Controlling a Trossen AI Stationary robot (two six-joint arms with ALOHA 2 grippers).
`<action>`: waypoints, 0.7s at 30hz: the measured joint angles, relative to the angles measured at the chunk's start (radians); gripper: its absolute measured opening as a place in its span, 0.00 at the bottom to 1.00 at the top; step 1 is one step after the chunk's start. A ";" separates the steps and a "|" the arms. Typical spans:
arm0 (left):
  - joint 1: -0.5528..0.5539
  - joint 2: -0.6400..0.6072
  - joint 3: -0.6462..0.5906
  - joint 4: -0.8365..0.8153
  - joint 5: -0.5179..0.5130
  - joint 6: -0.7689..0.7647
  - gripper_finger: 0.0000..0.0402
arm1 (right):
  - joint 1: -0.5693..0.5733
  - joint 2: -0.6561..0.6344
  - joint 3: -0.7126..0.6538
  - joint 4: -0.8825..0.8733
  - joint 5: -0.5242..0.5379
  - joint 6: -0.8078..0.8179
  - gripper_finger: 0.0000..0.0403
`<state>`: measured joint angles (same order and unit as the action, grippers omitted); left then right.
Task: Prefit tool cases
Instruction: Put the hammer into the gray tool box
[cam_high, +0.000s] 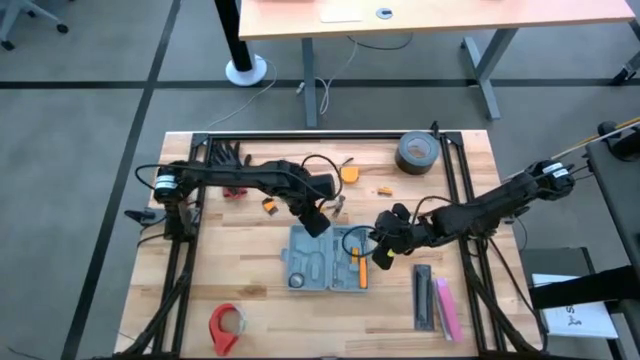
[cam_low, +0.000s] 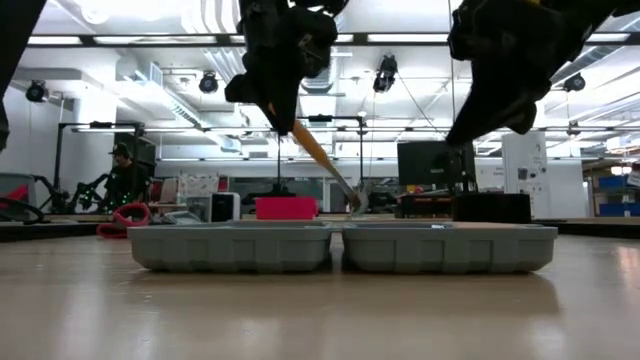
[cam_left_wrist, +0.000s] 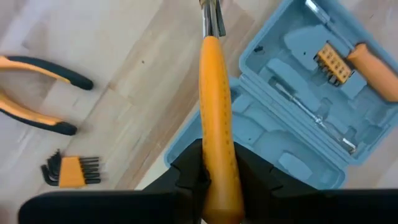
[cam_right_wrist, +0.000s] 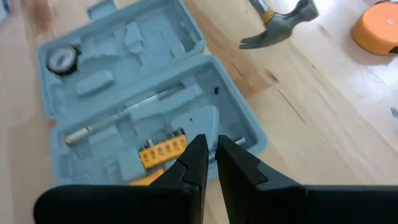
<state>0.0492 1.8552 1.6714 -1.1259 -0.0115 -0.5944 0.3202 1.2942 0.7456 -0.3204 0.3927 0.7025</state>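
My left gripper is holding the hammer near its butt end (cam_left_wrist: 224, 205), and the hammer's head points down. I should bring the hammer level and pass its head (cam_right_wrist: 283, 27) to my right gripper.
The tool case (cam_high: 325, 258) lies open flat on the wooden table, its two blue-grey trays (cam_low: 235, 245) (cam_low: 450, 245) side by side. Its slots hold an orange-handled screwdriver (cam_high: 362, 270), a bit strip (cam_left_wrist: 329, 62), a metal rod (cam_right_wrist: 134, 112) and a round gauge (cam_right_wrist: 61, 59). My left gripper (cam_high: 318, 218), above the case's far edge, is shut on a hammer (cam_high: 335, 208) with an orange handle. My right gripper (cam_high: 385, 250) hovers shut over the case's right half (cam_right_wrist: 211, 155), with nothing between its fingers. My left gripper pinches the hammer's orange handle (cam_left_wrist: 217, 143) between its two fingers, on the part toward the butt end. The fingers (cam_left_wrist: 186, 174) point steeply down from above. The hammer slants down and away below them (cam_low: 320, 160), its steel head (cam_right_wrist: 283, 22) lowest, beyond the case's far edge.
Orange-and-black pliers (cam_left_wrist: 37, 93) and a hex key set (cam_left_wrist: 68, 171) lie beyond the case's far edge, near its far left corner. A grey tape roll (cam_high: 418, 152) and an orange tape measure (cam_right_wrist: 376, 28) sit toward the far edge. Black and pink bars (cam_high: 435, 300) lie near right, a red tape dispenser (cam_high: 228, 325) near left.
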 joint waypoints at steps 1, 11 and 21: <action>0.001 -0.011 0.000 0.000 -0.006 0.001 0.13 | 0.000 -0.002 0.001 0.007 0.000 0.008 0.05; -0.014 -0.147 0.000 0.060 -0.076 -0.019 0.13 | 0.005 -0.005 -0.020 0.016 0.144 0.090 0.05; -0.072 -0.237 -0.091 0.267 -0.112 -0.051 0.13 | 0.019 -0.013 -0.054 0.197 0.268 0.031 0.05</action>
<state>-0.0224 1.6186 1.5802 -0.8590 -0.1236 -0.6451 0.3395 1.2816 0.6915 -0.1238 0.6604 0.7330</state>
